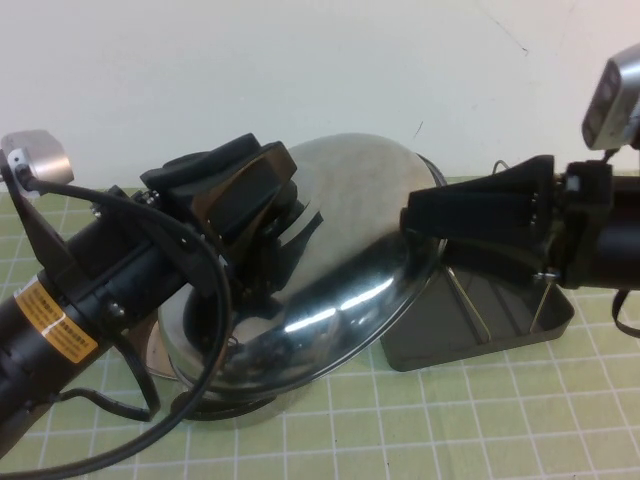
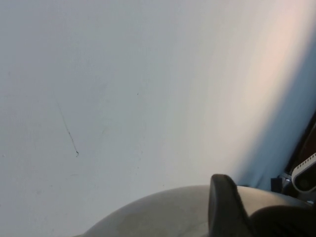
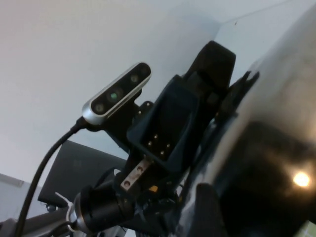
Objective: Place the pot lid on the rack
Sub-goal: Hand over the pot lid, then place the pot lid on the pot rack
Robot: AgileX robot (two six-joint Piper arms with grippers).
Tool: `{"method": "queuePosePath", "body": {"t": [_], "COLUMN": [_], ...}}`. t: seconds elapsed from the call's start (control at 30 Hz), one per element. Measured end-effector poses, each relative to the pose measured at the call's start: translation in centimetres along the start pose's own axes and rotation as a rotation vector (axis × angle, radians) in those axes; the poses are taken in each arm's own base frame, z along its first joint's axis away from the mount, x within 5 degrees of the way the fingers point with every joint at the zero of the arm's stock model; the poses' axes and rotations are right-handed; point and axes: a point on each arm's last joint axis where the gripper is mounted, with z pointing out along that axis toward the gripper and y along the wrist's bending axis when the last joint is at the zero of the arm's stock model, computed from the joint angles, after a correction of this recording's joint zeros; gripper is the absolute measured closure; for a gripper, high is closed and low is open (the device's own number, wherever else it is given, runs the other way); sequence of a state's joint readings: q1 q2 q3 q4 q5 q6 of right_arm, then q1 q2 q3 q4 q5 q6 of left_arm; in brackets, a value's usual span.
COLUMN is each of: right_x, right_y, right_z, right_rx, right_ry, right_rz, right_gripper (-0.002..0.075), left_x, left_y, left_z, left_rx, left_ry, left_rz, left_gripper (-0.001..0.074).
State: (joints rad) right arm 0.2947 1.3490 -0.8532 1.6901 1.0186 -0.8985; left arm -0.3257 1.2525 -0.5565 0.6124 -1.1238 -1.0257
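My left gripper is on the pot lid's knob and keeps the pot lid slanted over the pot. Next, my left gripper lets go before my right gripper stands the pot lid up in the rack (image 1: pixel 490 305).
The pot lid (image 1: pixel 340 280), shiny and domed, hangs tilted in the air between both arms. My left gripper (image 1: pixel 272 215) is shut on the black knob at its centre. In the left wrist view one of its fingers (image 2: pixel 224 212) lies against the dome (image 2: pixel 163 217). My right gripper (image 1: pixel 428 215) is closed on the lid's right rim. In the right wrist view the lid (image 3: pixel 281 128) fills the right side of the frame beside one finger (image 3: pixel 207 212), with the left gripper and the white wall to its left. The rack (image 1: pixel 500 335), a dark grey tray with wire loops, sits on the table below the right gripper, partly hidden by the lid.
The steel pot (image 1: pixel 215 395) stands under the lid's lower left edge, mostly hidden. A green gridded mat (image 1: pixel 450 420) covers the table. A white wall is behind. The left arm's cable (image 1: pixel 150 400) loops beside the pot.
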Motion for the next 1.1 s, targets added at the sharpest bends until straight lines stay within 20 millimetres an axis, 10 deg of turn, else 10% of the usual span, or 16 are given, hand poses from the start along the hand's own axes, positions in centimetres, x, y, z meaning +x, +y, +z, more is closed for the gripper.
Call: {"method": "queuePosePath", "body": {"t": [0.27,0.6,0.8,1.1], "right_x": [-1.6,-2.2,-2.0,-2.7], "right_y": [0.5,1.1,0.6,0.8], "right_z": [2.0,2.5,2.8,2.9], "right_rx": [0.031,0.002,0.039,0.061], "right_ry": [-0.022,-0.052,-0.024,-0.035], "right_rz": [-0.090,-0.108,-0.191,-0.353], "right_gripper": [0.0272,0.0512,0.0681,0.0710], "left_x": [0.0,0.3,0.0,-0.5], "left_y": [0.0,0.2,0.1,0.4], "left_z": [0.0,0.0,0.0,-0.2], "left_rx": [0.002,-0.013,0.002,-0.014], "left_ry": [0.003,0.025,-0.001,-0.035], "left_rz": [0.002,0.035,0.026,0.043], "left_gripper": [0.0426,0.0425,0.0282,0.0227]}}
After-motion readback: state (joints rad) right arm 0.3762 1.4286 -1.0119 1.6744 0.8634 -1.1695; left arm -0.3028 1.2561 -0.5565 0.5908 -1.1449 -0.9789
